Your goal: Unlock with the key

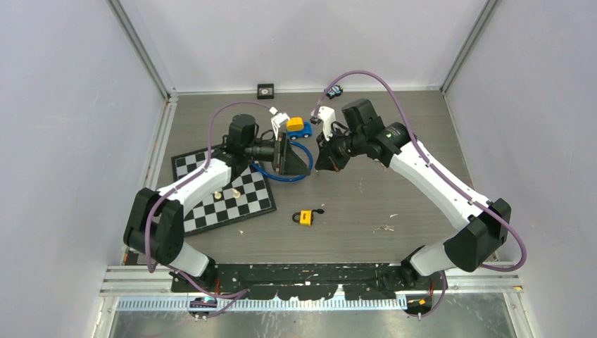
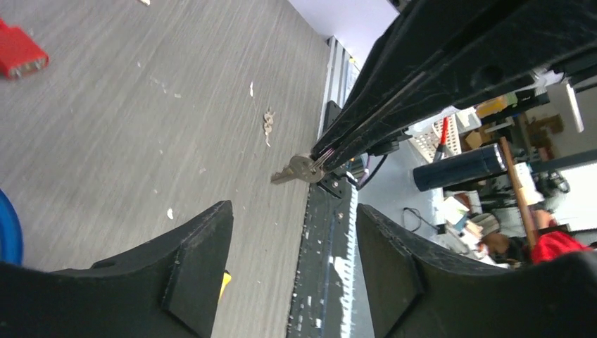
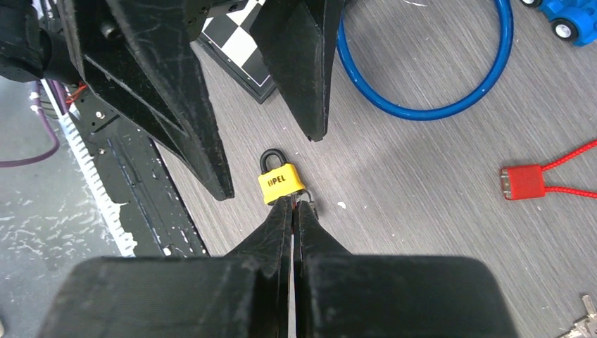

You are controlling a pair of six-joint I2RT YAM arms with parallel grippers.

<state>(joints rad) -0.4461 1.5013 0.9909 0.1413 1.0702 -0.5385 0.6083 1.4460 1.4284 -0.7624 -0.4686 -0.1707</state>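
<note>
I should hold the key [image 2: 297, 171] with my left gripper while my right gripper opens and takes hold of the key's head again, because the key's head [image 2: 303, 166] sits only at the ends of my right gripper's fingers.
The yellow padlock [image 1: 305, 217] lies flat on the grey table, black shackle pointing away from my right gripper in the right wrist view [image 3: 280, 182]. Both grippers hover above it, facing each other. My right gripper [image 3: 292, 204] is shut, and the left wrist view shows the silver key [image 2: 299, 170] sticking out of its fingertips [image 2: 394, 105]. My left gripper [image 2: 292, 218] stands open with nothing between its fingers, a short way from the key. From above, the left gripper [image 1: 308, 165] and the right gripper [image 1: 324, 167] nearly meet.
A chessboard [image 1: 222, 190] with pieces lies at the left. A blue ring [image 3: 422, 105] sits under the grippers. A blue and yellow toy car [image 1: 298, 127] stands behind them. A red cable lock [image 3: 522, 181] and more keys [image 3: 584, 320] lie on the table.
</note>
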